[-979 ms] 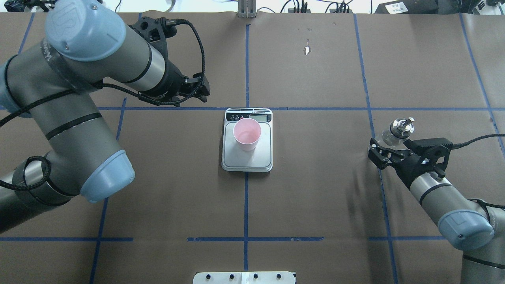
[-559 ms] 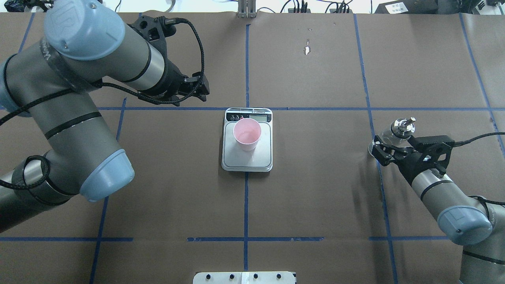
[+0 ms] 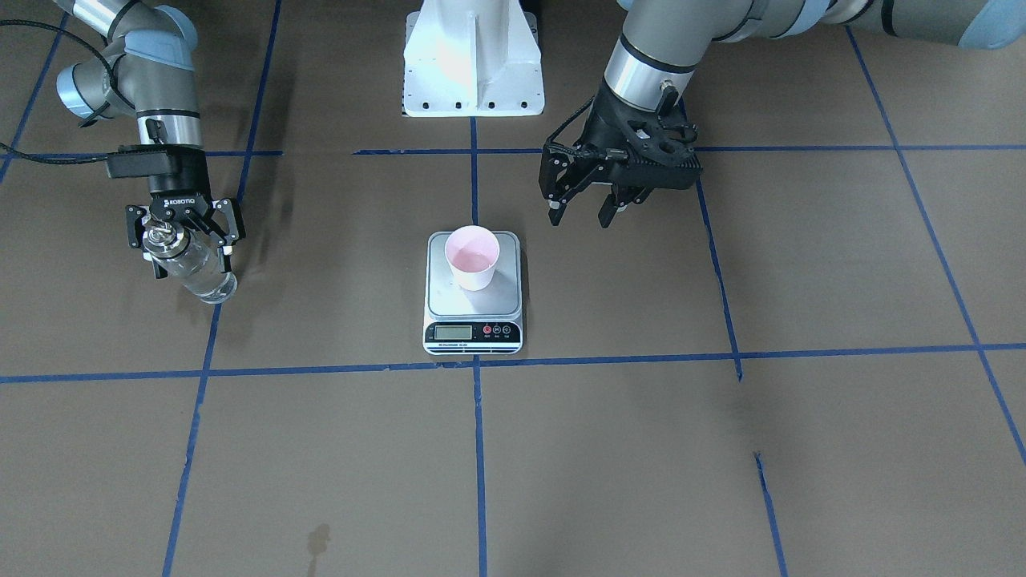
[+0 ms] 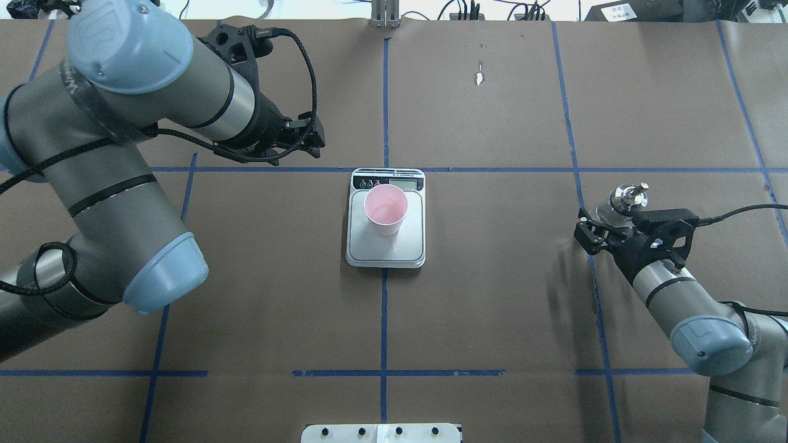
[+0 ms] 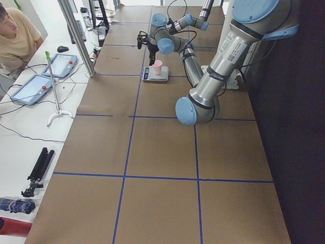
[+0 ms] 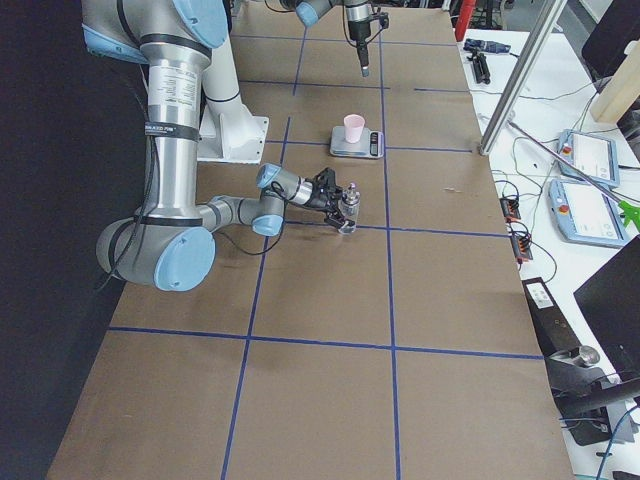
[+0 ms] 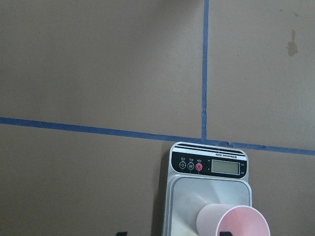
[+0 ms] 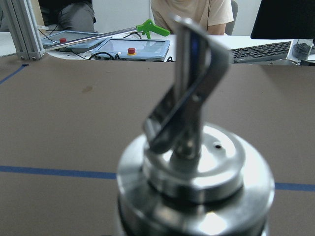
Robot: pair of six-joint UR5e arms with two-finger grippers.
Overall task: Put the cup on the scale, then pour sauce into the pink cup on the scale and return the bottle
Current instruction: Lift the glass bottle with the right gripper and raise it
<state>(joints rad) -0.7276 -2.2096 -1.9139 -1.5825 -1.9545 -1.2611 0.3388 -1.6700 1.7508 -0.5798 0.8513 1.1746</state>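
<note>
I should expect a shallow layer of clear liquid in the clear bottle point(image 3: 197, 264), because a faint band point(image 3: 220, 288) shows low in the glass near the bottle's base.
The pink cup point(image 3: 473, 256) stands upright on the silver scale point(image 3: 503, 298) at the table's middle; both also show in the overhead view, the cup point(image 4: 385, 209) on the scale point(image 4: 407, 243). The clear bottle point(image 3: 199, 274) with its metal spout point(image 4: 627, 198) stands on the table at the robot's right. My right gripper point(image 3: 192, 263) is open with its fingers spread either side of the bottle. The right wrist view shows the spout point(image 8: 192, 147) very close. My left gripper point(image 3: 579, 215) is open and empty, hovering beside the scale on the robot's left.
Blue tape lines grid the brown paper. The white robot base point(image 3: 473, 56) stands behind the scale. A person point(image 5: 18, 35) and control tablets point(image 5: 35, 86) are at the table's far side.
The bottle has stayed in place. My right wrist has shifted slightly and its elbow has swung inward, toward the table's middle. My left arm has stayed still.
</note>
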